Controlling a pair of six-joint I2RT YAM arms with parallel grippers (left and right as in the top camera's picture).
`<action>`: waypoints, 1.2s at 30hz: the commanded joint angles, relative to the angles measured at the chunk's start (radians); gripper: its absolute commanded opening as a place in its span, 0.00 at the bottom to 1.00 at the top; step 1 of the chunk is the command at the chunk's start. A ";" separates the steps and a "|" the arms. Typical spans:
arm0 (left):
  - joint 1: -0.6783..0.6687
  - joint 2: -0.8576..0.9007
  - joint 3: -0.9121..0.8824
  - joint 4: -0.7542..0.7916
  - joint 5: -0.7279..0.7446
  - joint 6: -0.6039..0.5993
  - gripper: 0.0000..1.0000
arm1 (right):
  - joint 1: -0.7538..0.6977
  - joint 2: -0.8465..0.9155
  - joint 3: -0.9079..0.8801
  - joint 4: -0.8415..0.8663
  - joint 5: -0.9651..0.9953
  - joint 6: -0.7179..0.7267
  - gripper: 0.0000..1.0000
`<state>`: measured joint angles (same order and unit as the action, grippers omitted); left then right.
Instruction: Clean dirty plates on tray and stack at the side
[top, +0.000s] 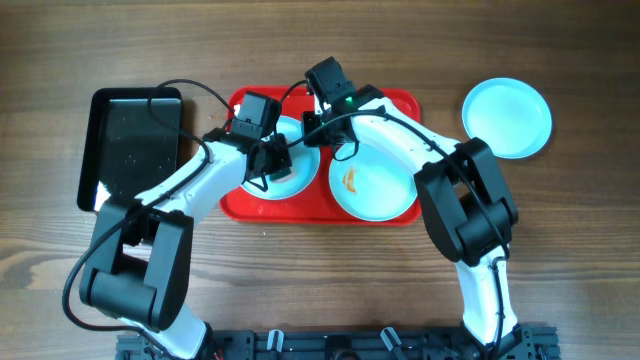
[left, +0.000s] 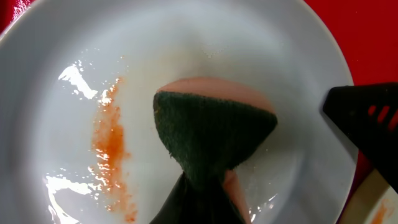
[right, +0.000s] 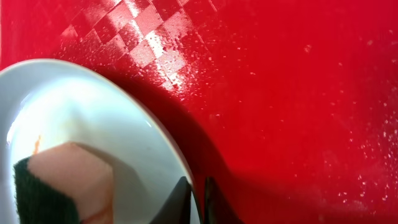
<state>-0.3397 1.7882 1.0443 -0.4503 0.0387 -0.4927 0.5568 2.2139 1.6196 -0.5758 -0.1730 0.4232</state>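
The sponge (left: 212, 124) is next to the orange streak. My left gripper should sweep back over that streak (left: 111, 152) toward the plate's rim while my right gripper holds the plate still.
The red tray (top: 400, 97) holds two pale plates. The left plate (top: 290, 180) has an orange smear (left: 111, 149). My left gripper (top: 275, 160) is shut on a sponge (left: 211, 130), green scouring face and pink body, pressed on this plate (left: 205, 50). My right gripper (top: 318, 130) is shut on the same plate's rim, one finger on each side of it (right: 198, 202). The sponge also shows in the right wrist view (right: 62, 180) on the plate (right: 124, 124). The second plate (top: 372, 180) has an orange-brown smear. A third plate (top: 507, 117), with no smear visible, lies on the table at the right.
A glossy black tray (top: 135, 140) lies left of the red tray. Bare red tray floor (right: 280, 93) lies beyond the held plate's rim. The right gripper's black finger (left: 367, 118) shows at the plate's edge in the left wrist view.
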 joint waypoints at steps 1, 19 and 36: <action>-0.005 -0.018 0.003 0.010 0.025 -0.011 0.04 | 0.002 0.022 0.007 0.007 -0.005 0.008 0.04; -0.012 -0.011 0.014 0.064 0.072 -0.013 0.04 | 0.003 0.023 -0.011 -0.009 0.000 0.032 0.04; 0.089 0.170 0.014 0.098 -0.307 0.381 0.04 | 0.003 0.023 -0.011 -0.012 -0.001 0.029 0.04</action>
<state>-0.3172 1.8740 1.0786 -0.3386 -0.1173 -0.1806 0.5583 2.2147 1.6192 -0.5816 -0.1791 0.4515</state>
